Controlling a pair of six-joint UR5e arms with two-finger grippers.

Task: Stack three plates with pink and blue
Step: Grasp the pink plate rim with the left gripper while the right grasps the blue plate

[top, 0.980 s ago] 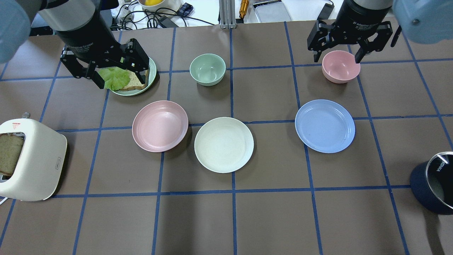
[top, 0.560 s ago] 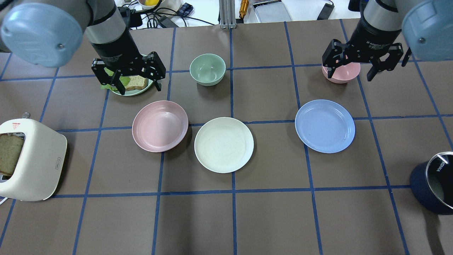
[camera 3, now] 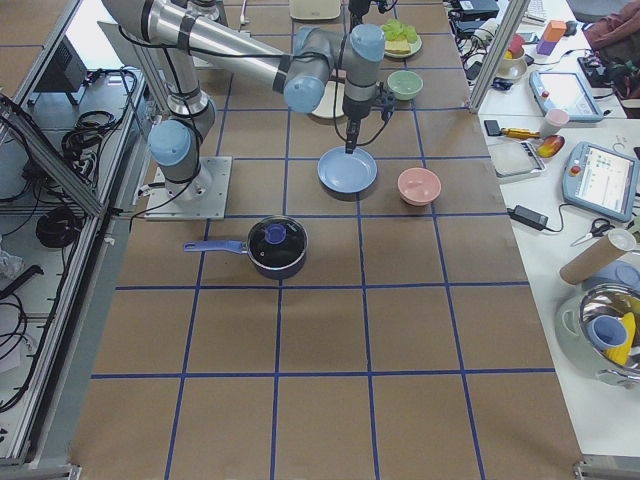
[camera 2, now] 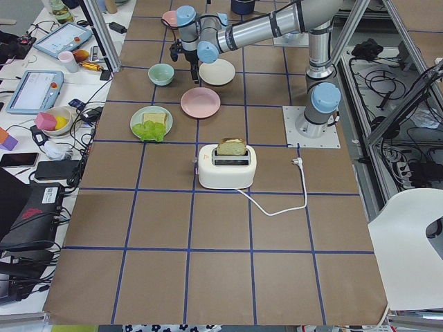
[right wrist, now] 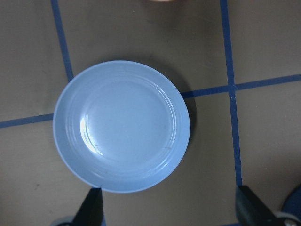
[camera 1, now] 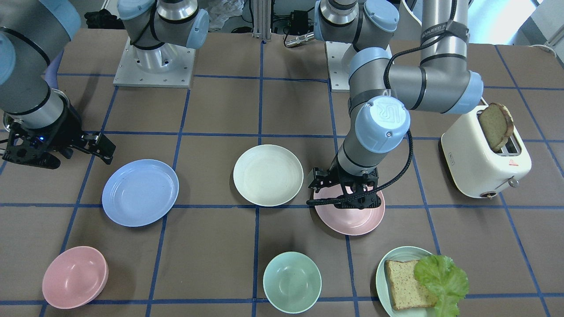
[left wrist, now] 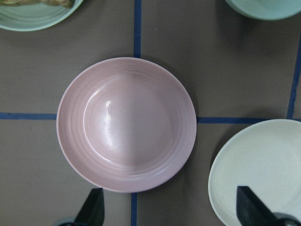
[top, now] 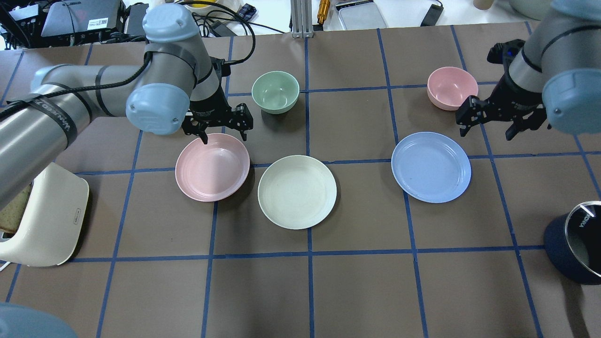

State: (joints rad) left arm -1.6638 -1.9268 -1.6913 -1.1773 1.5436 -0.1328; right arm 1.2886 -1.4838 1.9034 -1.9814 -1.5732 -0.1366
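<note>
The cream-white plate (camera 1: 268, 175) looks roughly as wide as the pink plate (camera 1: 355, 217). The pink plate will therefore nest and cover the cream-white one when I bring it down.
The pale pink plate (top: 212, 167) lies left of centre, and its rim nearly touches the cream-white plate (top: 296, 191). The light blue plate (top: 431, 166) lies apart to the right. All three lie flat and single. My left gripper (top: 224, 136) is open and empty above the pink plate's far rim. Its wrist view shows the pink plate (left wrist: 126, 125) whole, with the fingertips (left wrist: 94, 209) at the bottom edge. My right gripper (top: 486, 134) is open and empty just beyond the blue plate's far right rim. Its wrist view shows the blue plate (right wrist: 121, 125).
A mint bowl (top: 275, 91) stands close behind my left gripper. A pink bowl (top: 451, 87) is beside my right gripper. A green plate with bread and lettuce (camera 1: 418, 281), a toaster (top: 47, 220) and a dark pot (top: 575, 244) stand around the edges.
My left gripper moved from over the bread plate to the pink plate's far rim. My right gripper moved off the pink bowl toward the blue plate. Both stayed open.
</note>
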